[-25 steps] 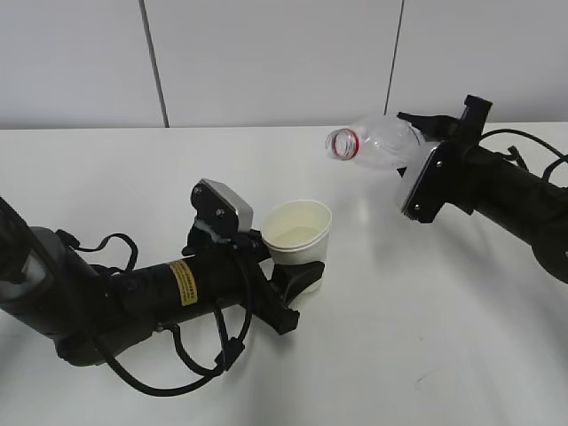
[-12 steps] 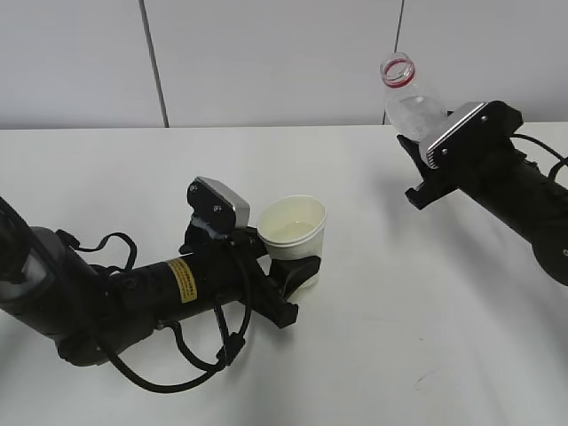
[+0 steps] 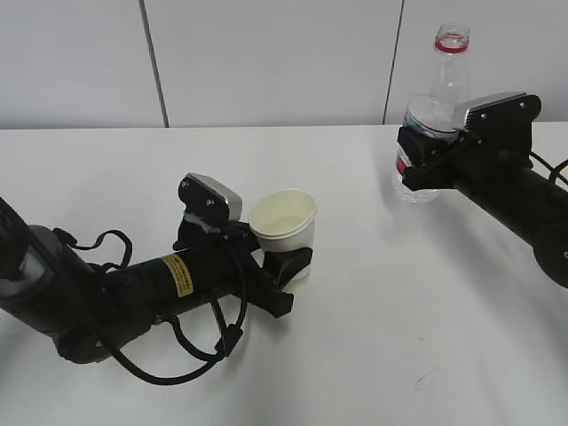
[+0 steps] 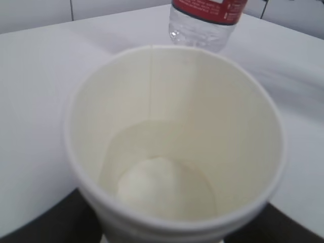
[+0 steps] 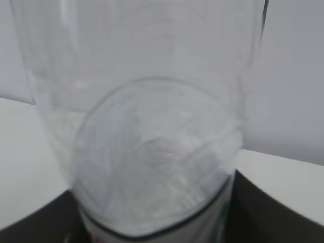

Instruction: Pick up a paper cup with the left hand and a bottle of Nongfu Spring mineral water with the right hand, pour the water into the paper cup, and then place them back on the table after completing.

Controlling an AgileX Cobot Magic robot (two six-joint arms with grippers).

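My left gripper should keep taking the paper cup (image 4: pixel 164 186), with water in it, to clear tabletop (image 3: pixel 155 217) away from the bottle and let go once the cup stands flat.
The left hand, the arm with the yellow sticker, has its gripper (image 3: pixel 288 259) shut on a white paper cup (image 3: pixel 282 219), held tilted just above the table (image 3: pixel 293 382). In the left wrist view the cup (image 4: pixel 172 147) fills the frame, with a shallow pool of water (image 4: pixel 162 187) at its bottom. The right hand's gripper (image 3: pixel 426 151) is shut on the clear Nongfu Spring bottle (image 3: pixel 448 67), upright, uncapped, red neck ring on top, base low over the table at the far right. The bottle (image 5: pixel 152 142) fills the right wrist view. Its red label and base also show in the left wrist view (image 4: pixel 202 20).
A pale panelled wall (image 3: pixel 266 62) stands behind the table's far edge. Black cables (image 3: pixel 177 355) loop beside the left arm near the front left. Bare white tabletop lies between the two arms.
The right hand has swung the bottle from tipped toward the cup to upright and moved it slightly sideways. The left hand with the cup has shifted slightly left.
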